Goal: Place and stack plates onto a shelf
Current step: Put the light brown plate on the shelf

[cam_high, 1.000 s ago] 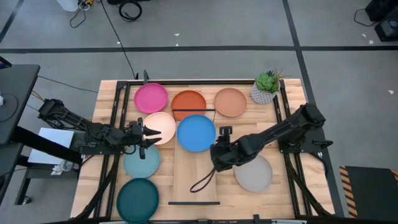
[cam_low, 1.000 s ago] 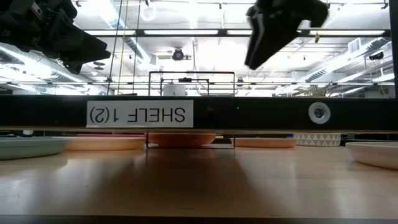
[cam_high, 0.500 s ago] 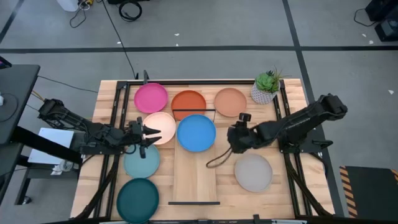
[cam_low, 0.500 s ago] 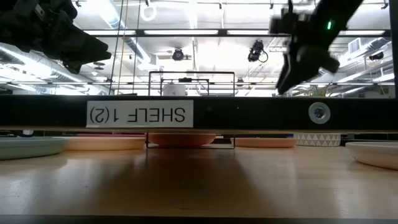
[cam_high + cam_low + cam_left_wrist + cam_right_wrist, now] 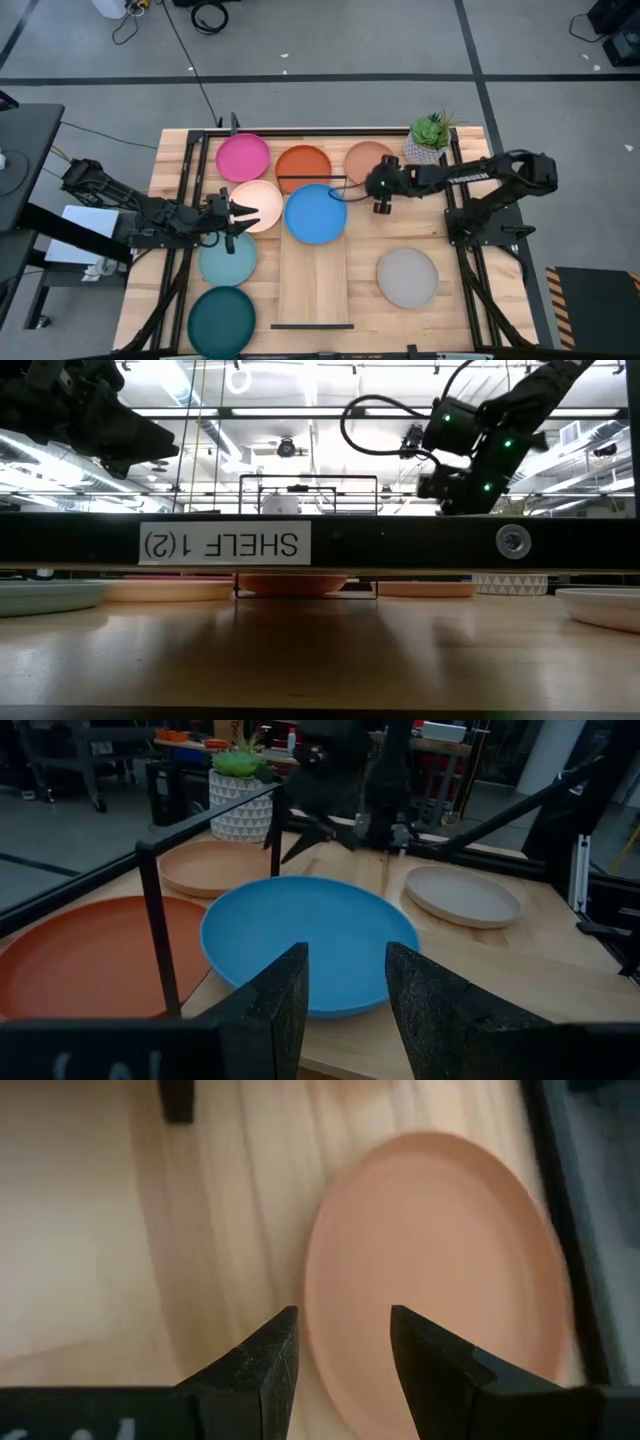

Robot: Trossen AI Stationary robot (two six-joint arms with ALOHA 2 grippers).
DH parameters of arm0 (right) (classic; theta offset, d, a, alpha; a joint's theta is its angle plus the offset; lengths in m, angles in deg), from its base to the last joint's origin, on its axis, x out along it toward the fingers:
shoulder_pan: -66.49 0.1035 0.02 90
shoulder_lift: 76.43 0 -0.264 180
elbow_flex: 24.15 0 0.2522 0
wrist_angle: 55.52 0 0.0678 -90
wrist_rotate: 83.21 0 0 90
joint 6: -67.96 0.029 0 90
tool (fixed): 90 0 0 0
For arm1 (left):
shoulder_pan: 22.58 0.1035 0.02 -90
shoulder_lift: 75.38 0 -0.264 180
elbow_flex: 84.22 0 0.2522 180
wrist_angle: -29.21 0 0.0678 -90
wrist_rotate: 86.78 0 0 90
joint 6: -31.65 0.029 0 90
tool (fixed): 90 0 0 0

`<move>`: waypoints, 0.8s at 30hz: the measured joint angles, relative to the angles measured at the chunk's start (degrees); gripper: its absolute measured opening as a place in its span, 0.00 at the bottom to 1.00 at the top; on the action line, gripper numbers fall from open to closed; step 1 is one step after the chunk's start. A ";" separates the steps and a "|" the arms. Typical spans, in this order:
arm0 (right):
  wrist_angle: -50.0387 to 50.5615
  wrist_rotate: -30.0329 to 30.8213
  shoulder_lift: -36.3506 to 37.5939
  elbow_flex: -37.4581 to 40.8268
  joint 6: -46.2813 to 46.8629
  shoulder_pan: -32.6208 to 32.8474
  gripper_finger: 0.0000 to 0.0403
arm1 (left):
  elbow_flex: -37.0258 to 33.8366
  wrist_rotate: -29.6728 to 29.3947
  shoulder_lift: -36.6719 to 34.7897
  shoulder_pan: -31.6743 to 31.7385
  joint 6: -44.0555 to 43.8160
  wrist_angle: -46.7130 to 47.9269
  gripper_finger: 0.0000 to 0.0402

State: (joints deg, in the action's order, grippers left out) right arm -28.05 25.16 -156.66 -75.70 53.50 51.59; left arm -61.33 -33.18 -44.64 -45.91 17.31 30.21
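Note:
The tan-orange plate (image 5: 366,158) should fit flat beside the blue plate when the robot carries it over, because the shelf board lies clear (image 5: 313,285) there.
Eight plates lie flat on the tabletop: pink (image 5: 243,157), orange (image 5: 303,167), tan-orange (image 5: 365,158), cream (image 5: 262,200), blue (image 5: 316,213), light teal (image 5: 228,260), dark teal (image 5: 221,320) and grey (image 5: 407,277). The blue plate lies on the far end of the shelf board (image 5: 313,285). My right gripper (image 5: 379,192) is open and empty above the tan-orange plate's near edge; the right wrist view shows that plate (image 5: 440,1270) past its fingers (image 5: 343,1325). My left gripper (image 5: 240,212) is open and empty over the cream plate, pointing at the blue plate (image 5: 300,935).
A potted plant (image 5: 428,140) in a white pot stands at the far right corner, next to the tan-orange plate. Black frame rails (image 5: 185,200) run along both sides of the table. The shelf's wire rails stand at its far end (image 5: 311,178) and near end (image 5: 311,326).
My right gripper has gone from above the shelf's middle, beside the grey plate, toward the table's far edge and a little right. It now hangs over the tan-orange plate, still empty. No plate has moved.

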 joint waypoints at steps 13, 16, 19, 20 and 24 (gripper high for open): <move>-2.79 -4.83 -8.87 -0.03 -3.58 -5.48 0.37 | 0.00 5.67 0.00 -0.02 -5.18 0.78 0.35; -2.81 -4.70 -9.35 -0.07 -3.72 -5.47 0.26 | 0.00 6.68 0.00 -0.02 -6.06 0.86 0.35; -2.28 -4.77 -9.17 -0.04 -3.68 -5.35 0.12 | 0.00 6.67 -0.02 -0.02 -6.08 0.86 0.35; -1.35 -4.65 -8.94 -0.08 -3.67 -5.13 0.07 | 0.00 6.67 0.00 -0.02 -6.08 0.86 0.35; 6.38 -1.18 -6.12 -2.85 -0.91 -2.20 0.05 | 0.00 6.69 0.00 -0.04 -6.39 0.83 0.35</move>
State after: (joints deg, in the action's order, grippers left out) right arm -21.67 23.99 -162.78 -78.54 52.59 49.39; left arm -61.33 -26.49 -44.64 -45.95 10.91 31.04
